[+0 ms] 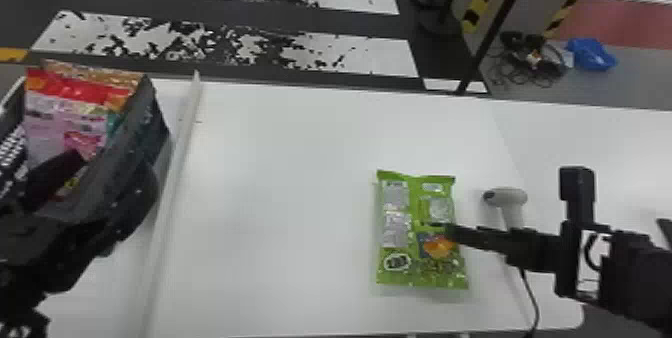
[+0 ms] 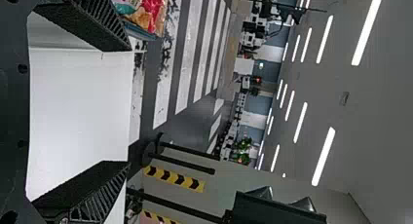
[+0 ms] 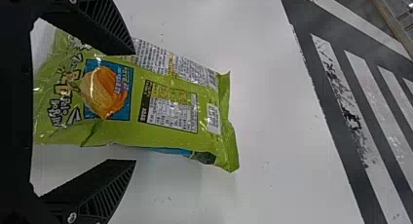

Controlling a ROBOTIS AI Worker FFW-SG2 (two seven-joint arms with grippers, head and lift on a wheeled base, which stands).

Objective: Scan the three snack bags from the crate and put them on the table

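Note:
Another bag's top edge [image 1: 97, 72] shows separately behind the red and pink snack bag [image 1: 65, 112], so I expect the snack bag to come out on its own when the robot lifts it.
In the head view my left gripper [image 1: 112, 169] is at the near part of the dark crate [image 1: 142, 127], close to its right wall. The crate holds upright snack bags, a pink and red bag [image 1: 60, 112] in front. My right gripper [image 1: 457, 233] is over the right side of a green snack bag [image 1: 417, 232] lying on the white table. In the left wrist view my left gripper [image 2: 130, 107] stands open, a bag [image 2: 143, 7] beyond one finger. The right wrist view has my right gripper [image 3: 135, 107] open above the green bag [image 3: 165, 95], printed side up.
A light grey handheld scanner [image 1: 506, 197] is right of the green bag, its cable running to the near edge. A raised white strip [image 1: 177, 162] runs along the table [image 1: 280, 187] beside the crate. Black poles stand beyond the far edge.

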